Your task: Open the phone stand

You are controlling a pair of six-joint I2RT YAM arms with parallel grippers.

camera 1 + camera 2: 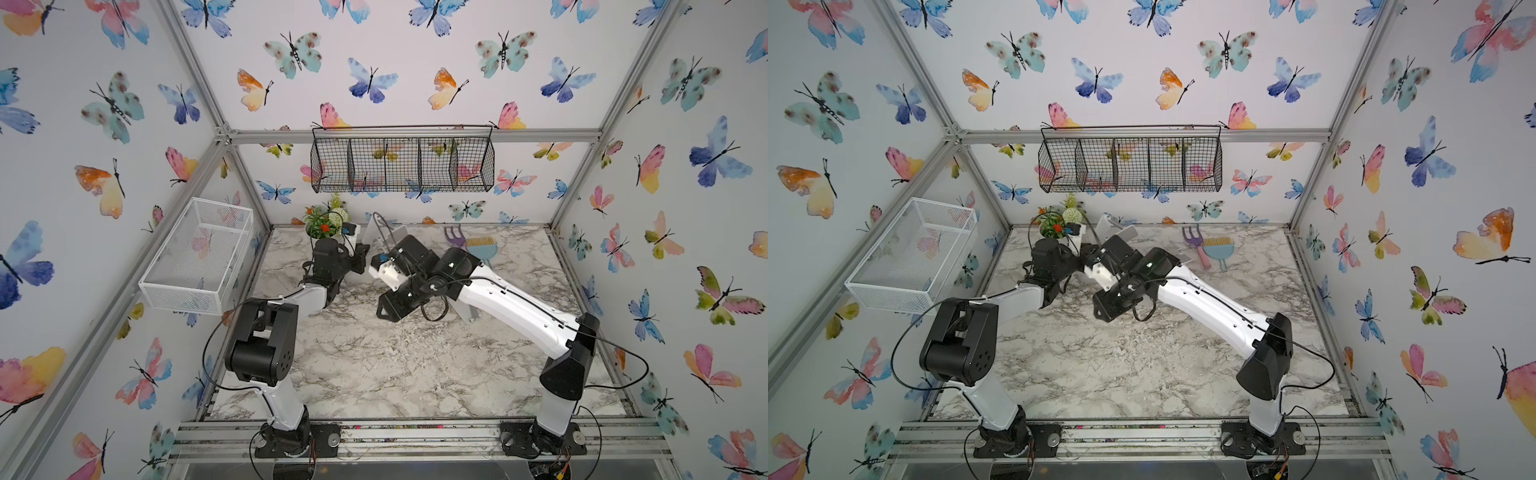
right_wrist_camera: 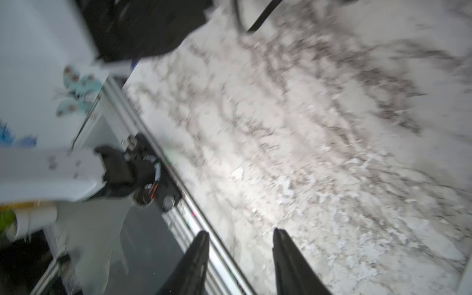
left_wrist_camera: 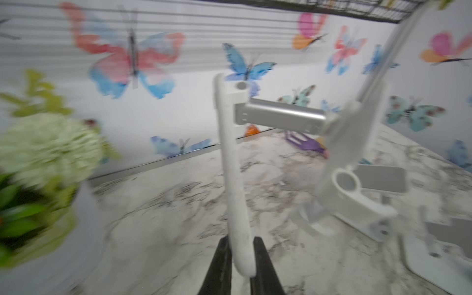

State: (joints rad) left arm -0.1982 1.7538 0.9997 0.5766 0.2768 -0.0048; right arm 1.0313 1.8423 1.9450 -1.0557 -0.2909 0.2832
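Observation:
The phone stand is in my left gripper, far out by the potted plant, so I should swing the stand back toward my base and pass its second plate [image 3: 355, 132] to my right gripper.
The phone stand [image 3: 281, 115] is white with a silver hinged arm, and its parts are spread apart. My left gripper [image 3: 240, 245] is shut on the lower edge of one white plate [image 3: 231, 166], which stands upright edge-on. A second white plate [image 3: 344, 143] hangs off the far end of the silver arm. In both top views the stand [image 1: 402, 232] [image 1: 1115, 226] shows near the back of the table, mostly hidden by my wrists. My right gripper [image 2: 240, 235] is open over bare marble with nothing between its fingers, and it points to the table's front-left [image 1: 384, 311].
A potted plant [image 1: 326, 224] stands close by the left gripper at the back. A purple rake [image 1: 455, 235] and a blue brush [image 1: 478, 249] lie at the back right. A white mesh basket [image 1: 199, 257] hangs on the left wall, a black wire basket [image 1: 403, 162] on the back wall.

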